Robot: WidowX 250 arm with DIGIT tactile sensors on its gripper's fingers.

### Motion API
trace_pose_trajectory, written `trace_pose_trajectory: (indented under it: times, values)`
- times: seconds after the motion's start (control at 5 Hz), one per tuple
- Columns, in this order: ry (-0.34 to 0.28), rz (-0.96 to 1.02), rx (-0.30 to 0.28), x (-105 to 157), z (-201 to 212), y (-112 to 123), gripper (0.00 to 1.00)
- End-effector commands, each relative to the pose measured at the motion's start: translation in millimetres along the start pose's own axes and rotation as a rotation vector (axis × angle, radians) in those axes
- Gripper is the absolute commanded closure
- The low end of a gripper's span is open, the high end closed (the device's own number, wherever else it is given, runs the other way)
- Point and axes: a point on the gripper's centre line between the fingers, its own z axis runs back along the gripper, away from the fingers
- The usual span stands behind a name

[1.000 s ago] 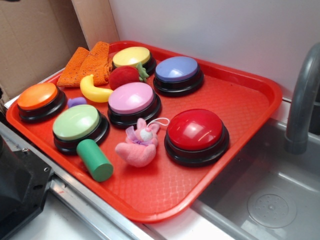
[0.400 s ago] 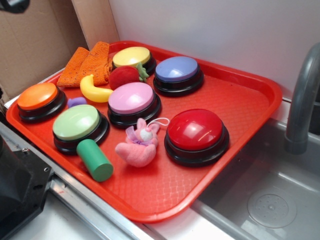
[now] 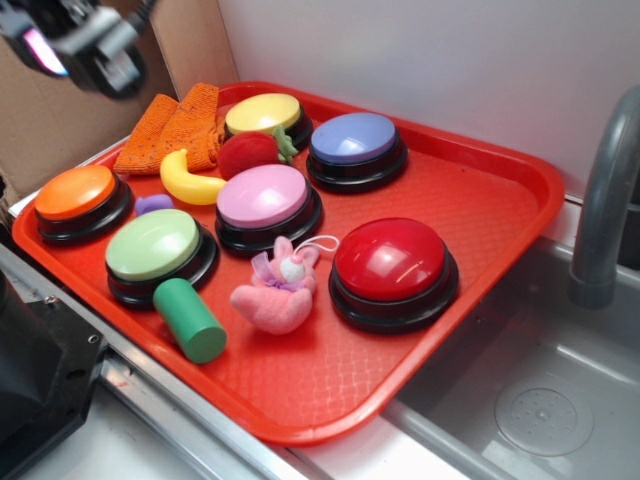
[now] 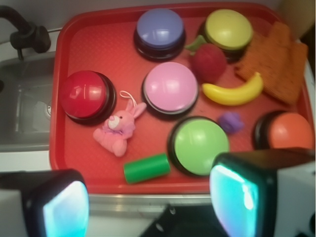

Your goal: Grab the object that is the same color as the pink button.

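Note:
The white loop string [image 3: 321, 241] is joined to the bunny's head and lies clear of the red button, so it will come along with the pink plush bunny [image 3: 277, 291] when the robot's gripper lifts.
The pink plush bunny [image 3: 280, 290] [image 4: 117, 130] lies on the red tray [image 3: 480, 215] [image 4: 74, 168], just in front of the pink button [image 3: 264, 198] [image 4: 171, 88] and beside the red button [image 3: 391, 262] [image 4: 86, 95]. Its white loop string points toward the red button. My gripper [image 3: 82, 40] [image 4: 150, 205] hangs high over the tray's front left edge, by the rail, well away from the bunny. In the wrist view both fingertips frame the bottom edge, wide apart, with nothing between them. The gripper is open.
Also on the tray: lavender-blue button [image 3: 354, 142], yellow button [image 3: 264, 113], orange button [image 3: 76, 195], green button [image 3: 154, 247], green cylinder [image 3: 190, 320], banana [image 3: 188, 180], red strawberry [image 3: 250, 152], small purple lump [image 3: 153, 204], orange cloth [image 3: 170, 125]. A sink [image 3: 540, 400] and faucet [image 3: 605, 200] lie right.
My gripper has come into the exterior view at the top left, moving in high over the tray's front left edge. Nothing on the tray has moved.

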Motion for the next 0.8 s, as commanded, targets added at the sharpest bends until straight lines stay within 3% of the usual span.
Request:
trace_pose_trajectory:
  times: [0.0,0.6]
  values:
    - [-0.011,-0.064,-0.004,2.6,-65.0,-38.9,0.0]
    - [0.055,-0.011,0.08,1.2,-133.7,-39.2,0.0]
